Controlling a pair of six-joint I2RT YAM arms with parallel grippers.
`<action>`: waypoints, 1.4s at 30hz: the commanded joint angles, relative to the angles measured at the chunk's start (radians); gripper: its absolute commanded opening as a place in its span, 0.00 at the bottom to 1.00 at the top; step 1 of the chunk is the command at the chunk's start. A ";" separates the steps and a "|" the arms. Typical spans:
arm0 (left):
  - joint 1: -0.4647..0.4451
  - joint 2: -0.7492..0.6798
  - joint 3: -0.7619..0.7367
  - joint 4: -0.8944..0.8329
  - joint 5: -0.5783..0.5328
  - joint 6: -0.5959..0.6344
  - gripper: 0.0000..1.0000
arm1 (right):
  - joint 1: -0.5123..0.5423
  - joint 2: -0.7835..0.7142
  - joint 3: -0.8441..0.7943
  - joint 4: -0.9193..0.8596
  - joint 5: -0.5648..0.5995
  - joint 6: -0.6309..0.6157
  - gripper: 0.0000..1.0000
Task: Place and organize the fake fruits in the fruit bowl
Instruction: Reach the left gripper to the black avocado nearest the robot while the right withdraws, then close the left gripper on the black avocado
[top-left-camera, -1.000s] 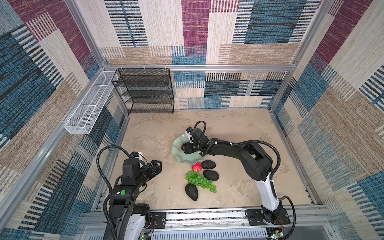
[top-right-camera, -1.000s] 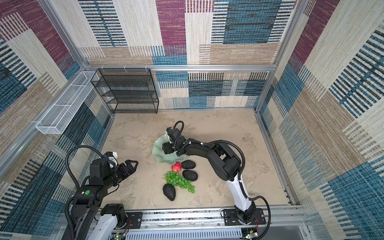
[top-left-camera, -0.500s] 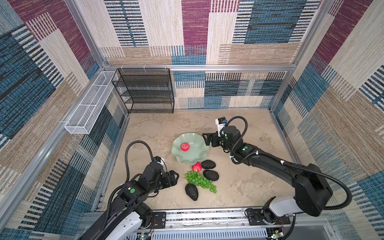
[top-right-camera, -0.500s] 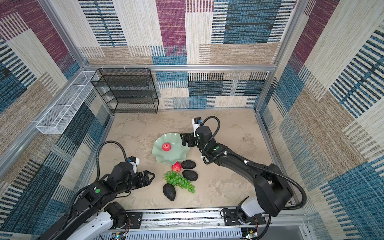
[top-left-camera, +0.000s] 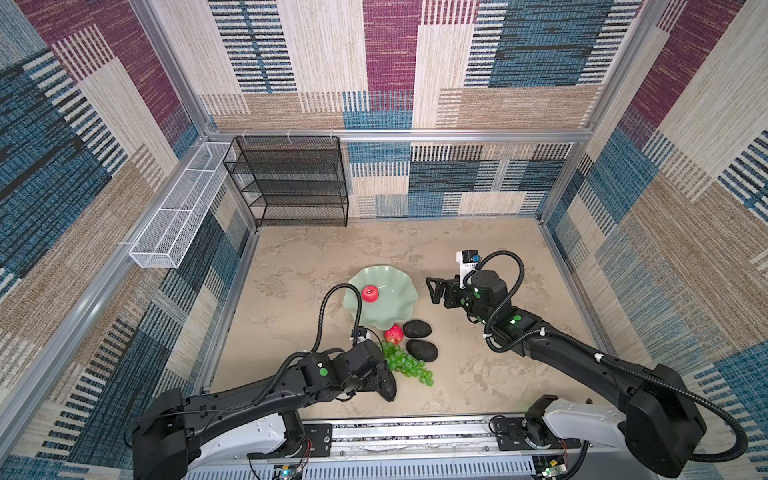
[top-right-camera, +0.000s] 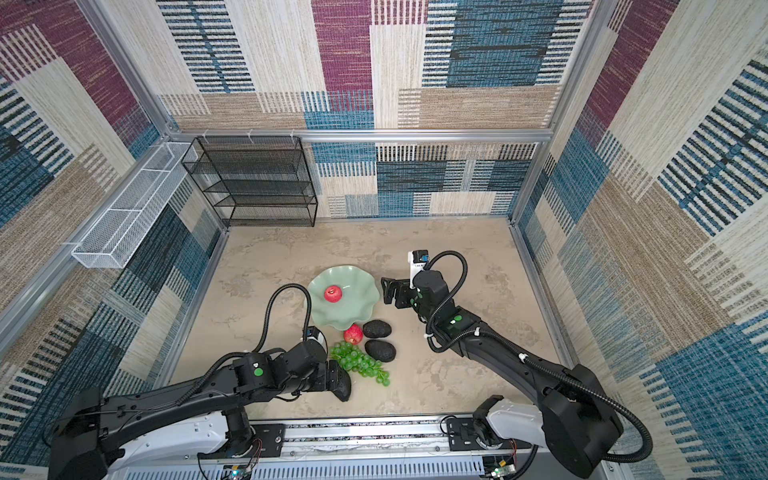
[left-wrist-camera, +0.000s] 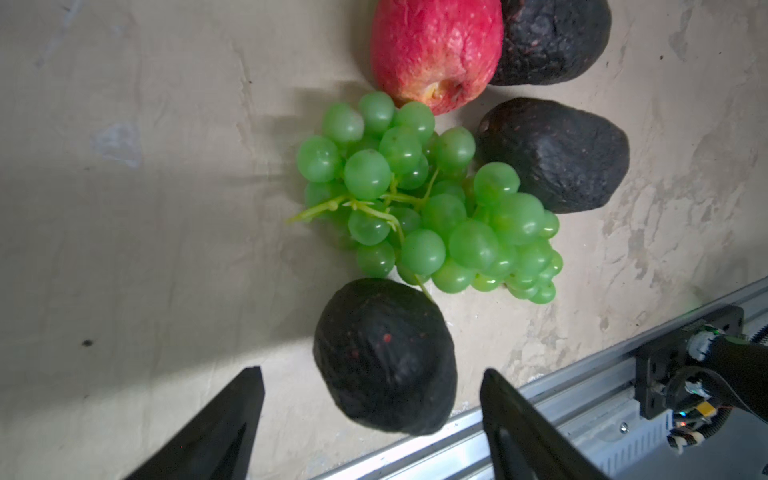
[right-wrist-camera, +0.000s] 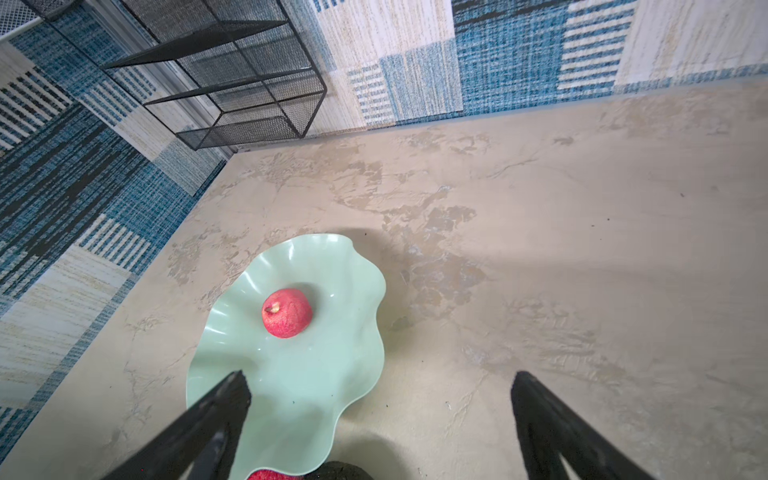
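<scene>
The nearest avocado (left-wrist-camera: 388, 356) is too shallow between the left gripper's open fingers, so the robot should reach further over the avocado's middle before it closes that gripper and carries the avocado to the fruit bowl (top-left-camera: 390, 300).
The pale green fruit bowl (top-left-camera: 395, 305) (top-right-camera: 353, 309) (right-wrist-camera: 299, 386) sits mid-table with one red apple (top-left-camera: 370, 293) (top-right-camera: 333, 293) (right-wrist-camera: 286, 312) in it. In front of the bowl lie a second apple (top-left-camera: 394, 333) (left-wrist-camera: 436, 50), three dark avocados (top-left-camera: 417, 328) (top-left-camera: 422, 350) and green grapes (top-left-camera: 405, 365) (left-wrist-camera: 424, 208). My left gripper (top-left-camera: 384, 380) (left-wrist-camera: 370, 374) hangs open over the nearest avocado (left-wrist-camera: 386, 357) (top-right-camera: 343, 388), a finger on each side with gaps showing. My right gripper (top-left-camera: 434, 291) (right-wrist-camera: 380, 378) is wide open and holds nothing, just right of the bowl's rim.
A black wire shelf (top-left-camera: 291, 183) stands at the back left against the wall. A white mesh basket (top-left-camera: 174, 220) hangs on the left rail. The aluminium base rail (top-left-camera: 415, 432) runs along the front edge, close in front of the nearest avocado.
My right gripper let go of an apple in the bowl, opened wide and drew back to the right. My left arm swung from the left edge to over the nearest avocado.
</scene>
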 joint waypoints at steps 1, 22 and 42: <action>-0.003 0.044 0.010 0.071 -0.008 -0.018 0.84 | -0.006 -0.024 -0.017 0.030 0.022 0.009 1.00; -0.001 0.019 -0.005 0.030 0.001 0.009 0.54 | -0.021 -0.082 -0.093 0.037 0.040 0.023 1.00; -0.048 0.249 0.108 -0.013 0.112 0.118 0.72 | -0.027 -0.119 -0.116 -0.002 0.049 0.017 1.00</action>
